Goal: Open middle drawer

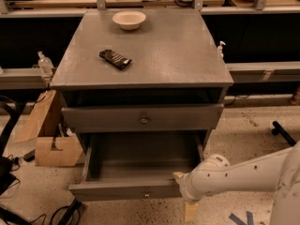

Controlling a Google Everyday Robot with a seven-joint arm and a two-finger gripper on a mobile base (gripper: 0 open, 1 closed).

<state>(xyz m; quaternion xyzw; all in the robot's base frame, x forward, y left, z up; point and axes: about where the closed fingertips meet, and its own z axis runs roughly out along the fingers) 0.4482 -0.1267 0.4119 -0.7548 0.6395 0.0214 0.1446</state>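
The middle drawer (145, 189) will slide out farther when I pull its front from inside, because the sides (90, 156) go straight back under the upper drawer.
The middle drawer (123, 190) is pulled far out of the grey cabinet (140, 55), and its empty inside shows. Its small round knob (146, 194) sits at the centre of its front. Above it is another grey drawer (103, 118) with its own knob (144, 120) and a dark gap over it. Anything below the pulled-out drawer is hidden. My gripper (183, 194) is on the white arm coming in from the right. It is at the right end of the pulled-out drawer's front, apart from the knob. Its two pale fingers stand apart and hold nothing.
On the cabinet top lie a white bowl (129, 18) at the back and a dark snack bar (115, 58) at the left. Cardboard pieces (51, 144) and cables (18, 210) lie on the floor to the left. Workbenches run behind the cabinet.
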